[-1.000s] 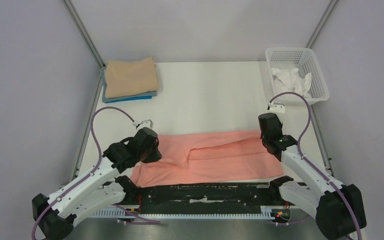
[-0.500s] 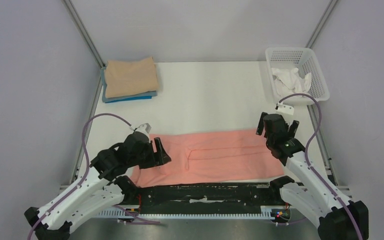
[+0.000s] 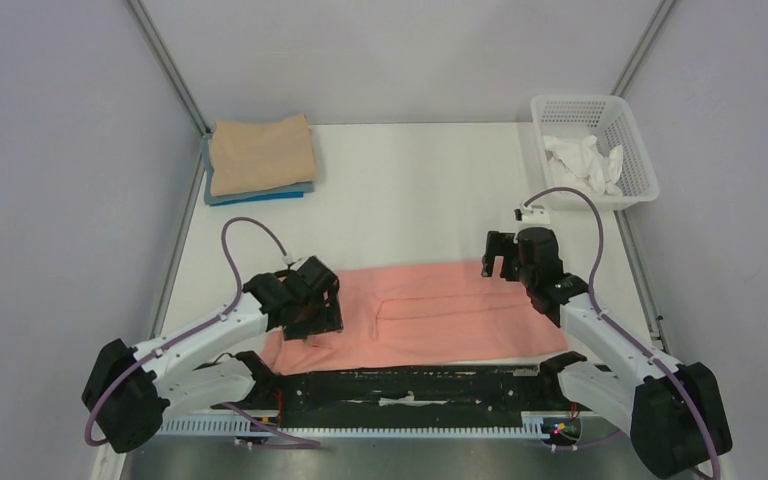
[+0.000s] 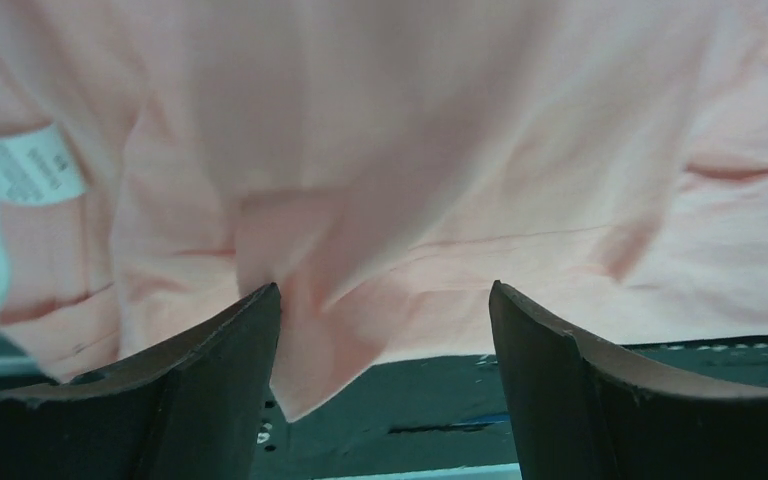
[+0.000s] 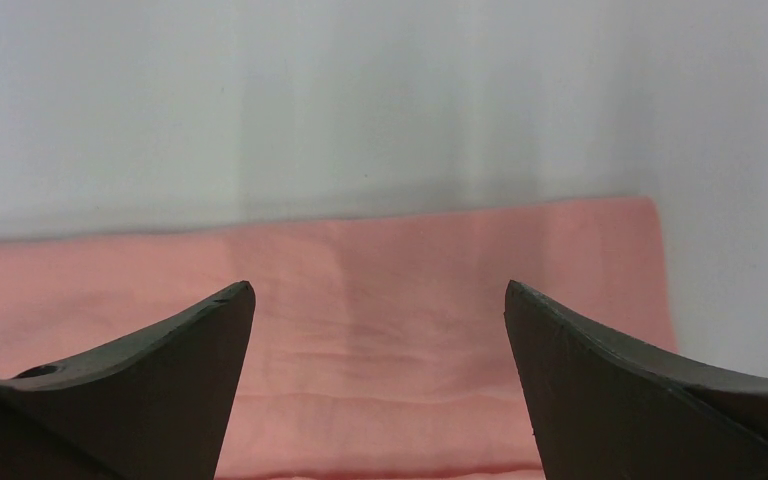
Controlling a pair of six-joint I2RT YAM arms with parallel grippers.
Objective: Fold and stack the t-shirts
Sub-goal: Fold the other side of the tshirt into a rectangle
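The salmon-pink t-shirt is lying crosswise along the near edge of the table, so my left gripper needs to take the t-shirt's collar end and swing it over to the far side of the table before folding.
A salmon-pink t-shirt lies folded into a long band across the near part of the table. My left gripper hovers open over its left end. In the left wrist view the left gripper has pink cloth under it, and a loose corner hangs by the left finger, not pinched. My right gripper stands open above the shirt's far right edge. Nothing sits between the right gripper's fingers, and the pink cloth lies flat below. A folded tan tee rests on a blue one at the back left.
A white lattice basket holding white cloth stands at the back right. A black strip runs along the near table edge under the shirt's hem. A white care label shows at the shirt's left end.
Both grippers have opened and let go of the pink shirt, which now lies flatter. The left gripper has swung over the shirt's left end; the right one has turned and shifted left.
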